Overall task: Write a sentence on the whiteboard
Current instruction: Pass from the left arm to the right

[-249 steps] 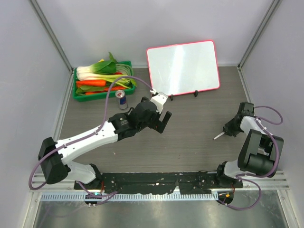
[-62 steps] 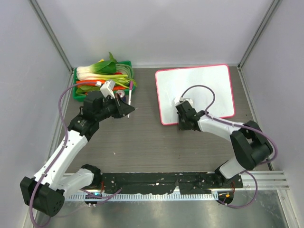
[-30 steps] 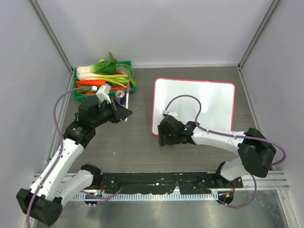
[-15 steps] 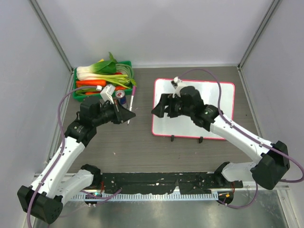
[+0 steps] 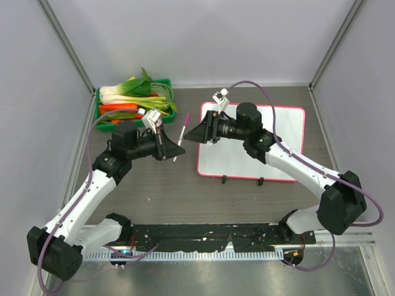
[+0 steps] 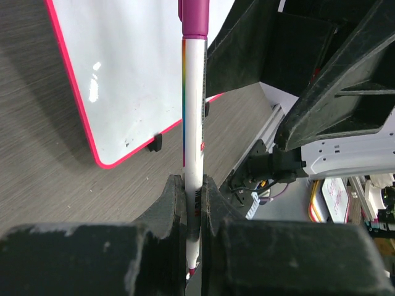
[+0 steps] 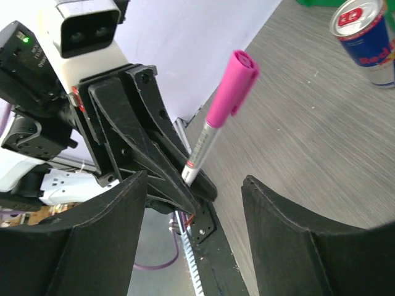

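Note:
My left gripper is covering the marker's lower body (image 6: 195,206). My right gripper should hold the marker's upper body while my left gripper takes a new grip near the marker's writing tip (image 6: 191,269).
The whiteboard (image 5: 281,139), white with a pink-red frame, lies flat on the table right of centre. Its visible surface is blank, and the sentence is not in view. My left gripper (image 5: 168,152) is shut on the tail end of a white marker (image 5: 179,138) with a pink cap. In the left wrist view the marker (image 6: 192,117) runs straight out from between the fingers (image 6: 174,197), cap pointing at the whiteboard (image 6: 129,68). My right gripper (image 5: 192,134) hovers at the board's left edge, open, facing the marker (image 7: 217,126). Its jaws (image 7: 194,180) are still short of the cap, without touching it.
A green crate (image 5: 105,123) of vegetables sits at the back left. A drinks can (image 7: 365,42) stands on the table near it. The board's two black feet (image 5: 224,179) stick out at its near edge. Grey walls close in on three sides.
The board went from propped up to lying flat. My right gripper left it and swung left towards the marker, while the left gripper brought the marker rightwards to meet it.

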Motion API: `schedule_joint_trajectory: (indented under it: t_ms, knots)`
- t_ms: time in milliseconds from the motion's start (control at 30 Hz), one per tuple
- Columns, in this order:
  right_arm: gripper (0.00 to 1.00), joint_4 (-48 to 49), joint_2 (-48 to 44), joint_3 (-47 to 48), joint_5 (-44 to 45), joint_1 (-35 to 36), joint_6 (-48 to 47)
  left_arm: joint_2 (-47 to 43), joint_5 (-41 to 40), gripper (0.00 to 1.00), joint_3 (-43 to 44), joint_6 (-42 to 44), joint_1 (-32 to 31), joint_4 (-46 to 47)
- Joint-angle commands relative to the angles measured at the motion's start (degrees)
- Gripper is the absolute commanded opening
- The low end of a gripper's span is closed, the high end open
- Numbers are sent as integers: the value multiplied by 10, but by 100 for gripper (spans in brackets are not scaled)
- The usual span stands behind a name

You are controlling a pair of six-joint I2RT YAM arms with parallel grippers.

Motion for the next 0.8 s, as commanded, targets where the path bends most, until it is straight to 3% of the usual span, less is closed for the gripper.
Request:
schedule_joint_trajectory:
  t_ms: [0, 233, 300, 333, 367, 400, 600, 700, 767]
  knots:
    - [65, 64, 20, 33, -38, 4, 27, 8, 25, 0, 31, 1, -14, 41]
    - [44, 90, 53, 37, -49, 6, 52, 17, 31, 0, 38, 6, -31, 44]
    - [31, 110, 58, 35, -56, 6, 66, 18, 31, 0, 38, 9, -35, 45]
    - [18, 126, 60, 35, -58, 5, 69, 18, 30, 0, 38, 9, -36, 45]
    - [13, 129, 60, 36, -61, 6, 74, 18, 26, 0, 38, 10, -37, 42]
    - [2, 129, 59, 38, -59, 6, 74, 18, 24, 5, 39, 11, -36, 35]
    - [1, 77, 28, 37, -18, 5, 27, 0, -30, 55, 45, 30, -36, -9]
    - [1, 63, 7, 28, 9, 5, 20, -10, -48, 73, 48, 34, -36, -18]
    - [1, 70, -11, 11, 31, 6, 21, -13, -55, 79, 47, 29, -35, -12]
